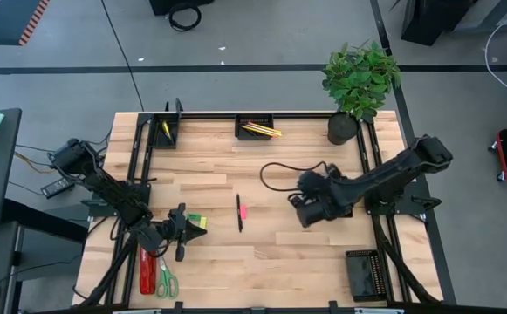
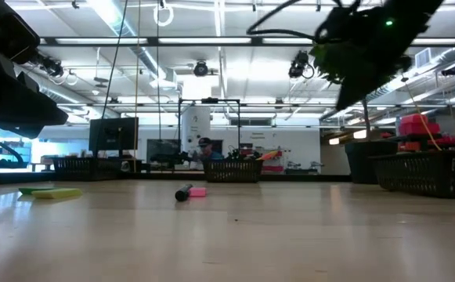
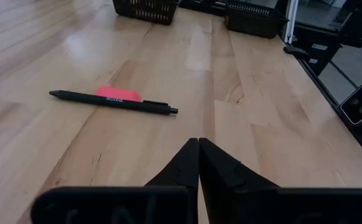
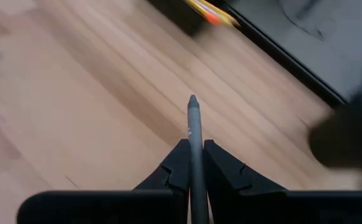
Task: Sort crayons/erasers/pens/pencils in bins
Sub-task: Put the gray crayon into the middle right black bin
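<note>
The grey crayon's tip point(image 4: 194, 107) is clear ahead of my right gripper's fingers, so my right gripper should keep going to the black bin point(image 2: 431, 174) by the plant and let go over it.
My right gripper point(image 4: 193, 148) is shut on a grey crayon point(image 4: 193, 124) and hangs above the table right of centre point(image 1: 304, 211). A black pen point(image 1: 239, 212) lies flat mid-table with a pink eraser point(image 1: 243, 210) beside it; both also show in the left wrist view, the pen point(image 3: 112, 102) and the eraser point(image 3: 119, 93). My left gripper point(image 3: 198, 144) is shut on nothing, low at the near left point(image 1: 181, 231), next to yellow and green erasers point(image 1: 197, 222). A bin point(image 1: 255, 127) at the far edge holds yellow pencils point(image 1: 260, 130). My right gripper pinches the grey crayon's shaft point(image 4: 195, 163) between its two fingers. The crayon lies along the fingers, and its pointed end point(image 4: 193, 101) sticks out ahead of them. It is lifted clear of the table and slants down toward the tabletop.
Another bin point(image 1: 167, 132) stands at the far left, and one more point(image 1: 364, 273) at the near right corner. A potted plant point(image 1: 358, 83) stands at the far right. A red stapler point(image 1: 147, 270) and green-handled scissors point(image 1: 167, 281) lie at the near left. A cable point(image 1: 275, 170) loops from my right arm in the air above the table.
</note>
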You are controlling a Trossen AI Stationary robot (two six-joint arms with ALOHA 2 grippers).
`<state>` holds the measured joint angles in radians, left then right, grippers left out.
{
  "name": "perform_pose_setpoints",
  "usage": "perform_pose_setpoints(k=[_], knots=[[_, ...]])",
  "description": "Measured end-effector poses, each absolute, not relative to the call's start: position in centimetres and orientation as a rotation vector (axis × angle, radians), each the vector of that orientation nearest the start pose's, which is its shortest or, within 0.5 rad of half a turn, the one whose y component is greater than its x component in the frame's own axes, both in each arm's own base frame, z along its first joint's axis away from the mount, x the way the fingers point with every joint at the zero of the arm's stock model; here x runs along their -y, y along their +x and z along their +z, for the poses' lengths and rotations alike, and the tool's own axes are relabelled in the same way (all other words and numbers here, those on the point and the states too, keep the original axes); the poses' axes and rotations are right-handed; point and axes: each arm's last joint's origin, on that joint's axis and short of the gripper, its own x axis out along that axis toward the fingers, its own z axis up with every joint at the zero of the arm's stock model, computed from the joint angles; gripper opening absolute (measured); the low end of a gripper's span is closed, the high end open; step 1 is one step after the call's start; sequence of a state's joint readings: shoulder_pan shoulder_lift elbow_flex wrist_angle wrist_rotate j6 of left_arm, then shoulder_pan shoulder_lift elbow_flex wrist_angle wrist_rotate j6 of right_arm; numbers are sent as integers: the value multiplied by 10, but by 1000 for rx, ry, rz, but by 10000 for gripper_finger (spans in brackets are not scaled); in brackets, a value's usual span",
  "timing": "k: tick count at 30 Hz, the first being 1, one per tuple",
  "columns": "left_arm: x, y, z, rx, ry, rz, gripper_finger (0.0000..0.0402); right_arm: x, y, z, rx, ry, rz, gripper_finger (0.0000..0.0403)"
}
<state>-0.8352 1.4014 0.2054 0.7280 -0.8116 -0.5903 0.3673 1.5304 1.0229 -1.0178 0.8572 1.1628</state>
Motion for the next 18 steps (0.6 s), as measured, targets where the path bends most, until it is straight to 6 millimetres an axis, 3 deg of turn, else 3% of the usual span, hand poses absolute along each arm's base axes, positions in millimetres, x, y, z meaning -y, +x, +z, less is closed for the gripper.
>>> perform_pose_setpoints(k=[7, 18], knots=[[134, 149, 118, -310, -243, 70, 24, -86, 220, 208, -806, 211, -1101, 42], [134, 149, 119, -306, -247, 70, 20, -99, 172, 161, -885, 297, -1169, 44]])
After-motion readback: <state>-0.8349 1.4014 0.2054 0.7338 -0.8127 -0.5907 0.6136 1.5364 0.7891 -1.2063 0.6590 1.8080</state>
